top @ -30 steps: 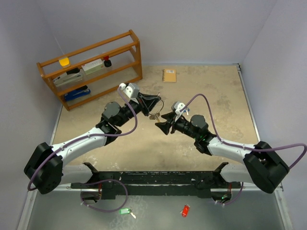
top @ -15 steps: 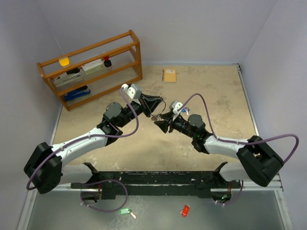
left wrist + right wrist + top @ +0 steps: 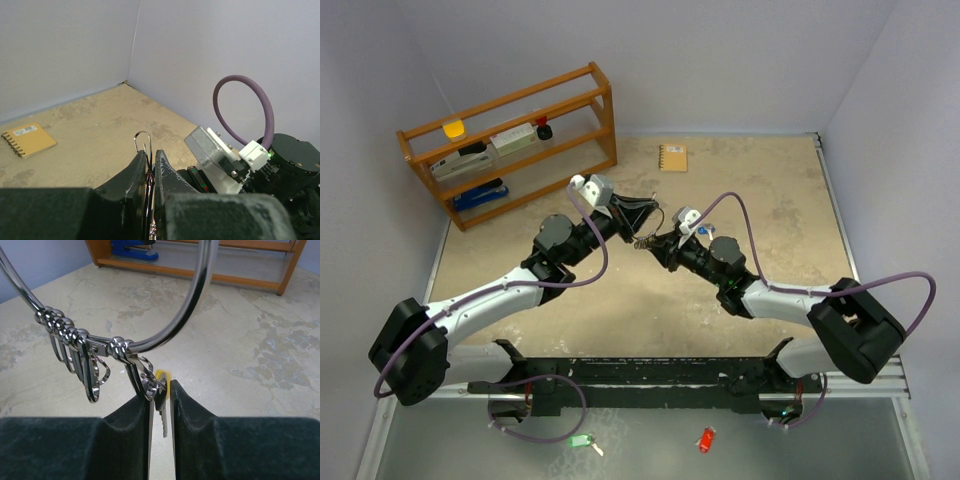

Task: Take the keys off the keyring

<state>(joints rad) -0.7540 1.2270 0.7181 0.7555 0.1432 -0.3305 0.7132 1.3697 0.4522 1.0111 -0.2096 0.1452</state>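
The yellow-tagged key hangs on another hook of the keyring, so the robot's left gripper should open, let go of the empty hook (image 3: 142, 134) and then pinch the hook that carries the yellow-tagged key.
The keyring (image 3: 645, 238) is a thin silver wire ring held above the table between the two arms. My left gripper (image 3: 642, 222) is shut on an empty hook of the keyring; in the left wrist view its jaws (image 3: 149, 155) pinch the hook, with its loop (image 3: 143, 136) sticking out past the tips. In the right wrist view the ring (image 3: 200, 300) arcs overhead with several small empty silver clips (image 3: 75, 347) hanging from it. My right gripper (image 3: 660, 244) is closing on the yellow-tagged key (image 3: 161, 390), which hangs from the ring between the jaws (image 3: 160, 395). The blue-tagged key lies on the table, just behind the right gripper.
A wooden rack (image 3: 510, 140) with a blue stapler (image 3: 480, 195) stands at the back left, also in the right wrist view (image 3: 200, 260). A small notebook (image 3: 672, 157) lies at the back. A green tag (image 3: 581, 440) and a red tag (image 3: 706, 440) lie on the near ledge.
My right gripper has moved up and left to the keyring and is closing around the yellow-tagged key. The left gripper has kept hold of the empty hook, nearly still.
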